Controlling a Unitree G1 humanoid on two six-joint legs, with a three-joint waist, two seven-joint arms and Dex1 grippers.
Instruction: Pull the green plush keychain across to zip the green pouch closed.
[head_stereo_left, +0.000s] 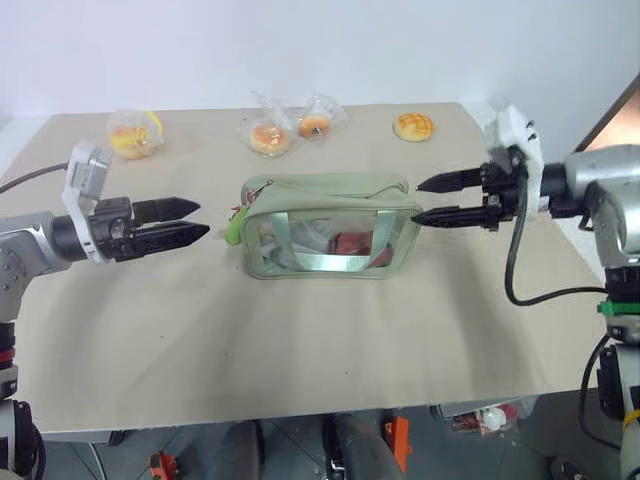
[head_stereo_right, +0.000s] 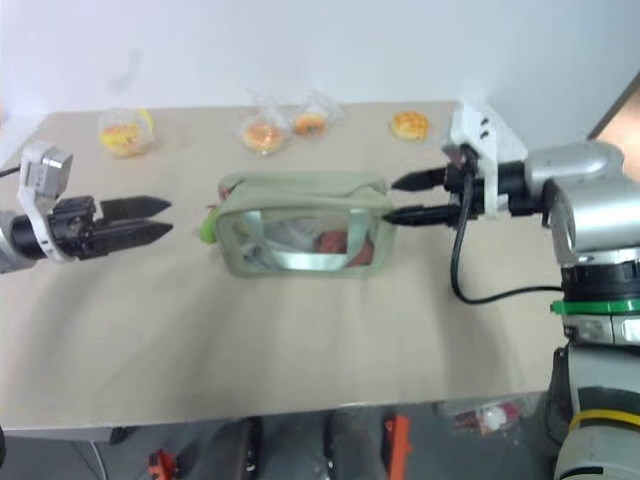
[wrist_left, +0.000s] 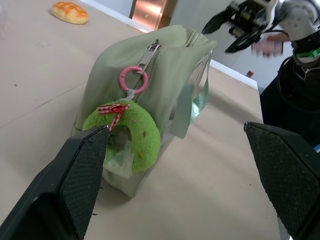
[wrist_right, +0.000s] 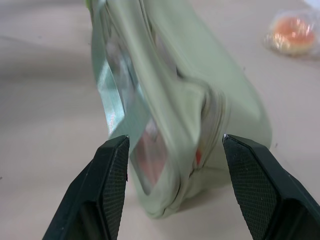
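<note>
The pouch's front edge (wrist_left: 171, 102) will pinch up into a fold when the robot holds it, because the green pouch's end curves loosely (wrist_left: 107, 75) next to the zipper.
The green pouch (head_stereo_left: 318, 228) stands on the table's middle, clear front panel toward me. The green plush keychain (wrist_left: 132, 137) hangs by a pink ring (wrist_left: 133, 79) from the zipper pull at the pouch's left end, also seen as the lime keychain (head_stereo_left: 232, 225). My left gripper (head_stereo_left: 202, 220) is open and level, a little left of the keychain, holding nothing. My right gripper (head_stereo_left: 416, 201) is open at the pouch's right end. In the right wrist view the pouch (wrist_right: 200, 65) end lies just ahead of and between the fingers (wrist_right: 112, 175). I cannot tell whether they touch it.
Three plastic-wrapped buns (head_stereo_left: 135, 137) (head_stereo_left: 268, 135) (head_stereo_left: 316, 124) and a bare yellow bun (head_stereo_left: 413, 126) lie along the table's far edge (head_stereo_left: 200, 112). The tan tabletop (head_stereo_left: 300, 340) stretches toward me. A cable (head_stereo_left: 520, 290) loops under my right arm.
</note>
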